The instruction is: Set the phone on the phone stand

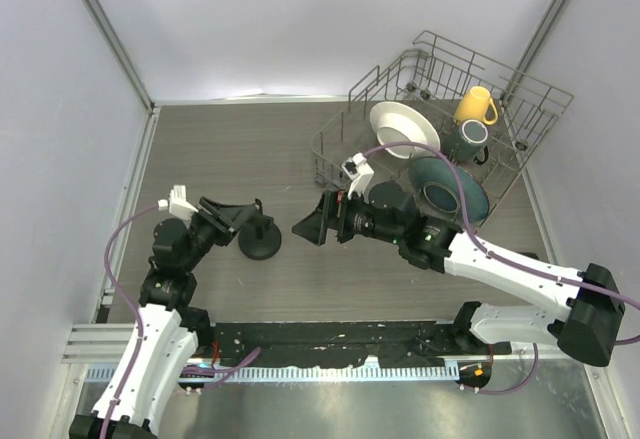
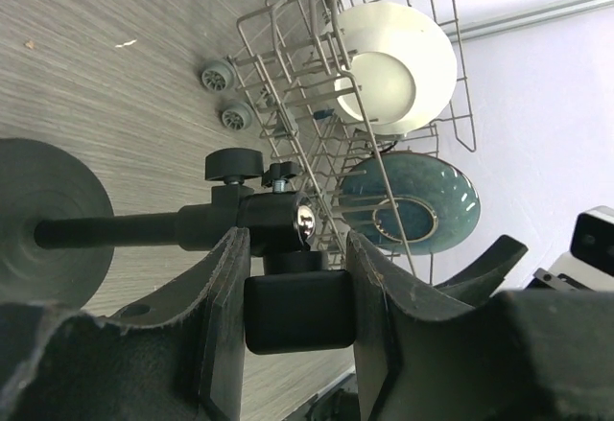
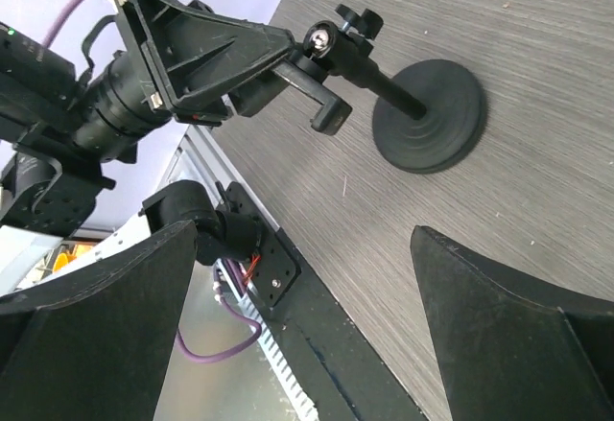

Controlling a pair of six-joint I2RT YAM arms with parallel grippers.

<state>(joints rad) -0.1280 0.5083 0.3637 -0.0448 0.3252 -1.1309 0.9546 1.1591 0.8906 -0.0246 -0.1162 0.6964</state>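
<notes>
Next, my right gripper swings over and grips the stand's top block (image 2: 299, 314) before my left gripper opens, because my right gripper's fingers face the empty table (image 3: 312, 258) beside that block.
The black phone stand (image 1: 260, 246) stands on the wooden table left of centre, on its round disc base (image 3: 428, 115). My left gripper (image 1: 247, 216) is shut on the stand's top block (image 2: 293, 312), with one finger on each side, and the stem (image 2: 106, 230) runs away to the disc. My right gripper (image 1: 307, 227) hovers just right of the stand, open and empty, with the bare table between its jaws in the right wrist view (image 3: 305, 239). The phone is not in view in any frame.
A grey wire dish rack (image 1: 520, 109) stands at the back right with a white plate (image 1: 403, 129), a teal plate (image 1: 447, 187), a yellow mug (image 1: 476, 107) and a dark mug (image 1: 470, 141). A black rail (image 1: 330, 339) runs along the near edge.
</notes>
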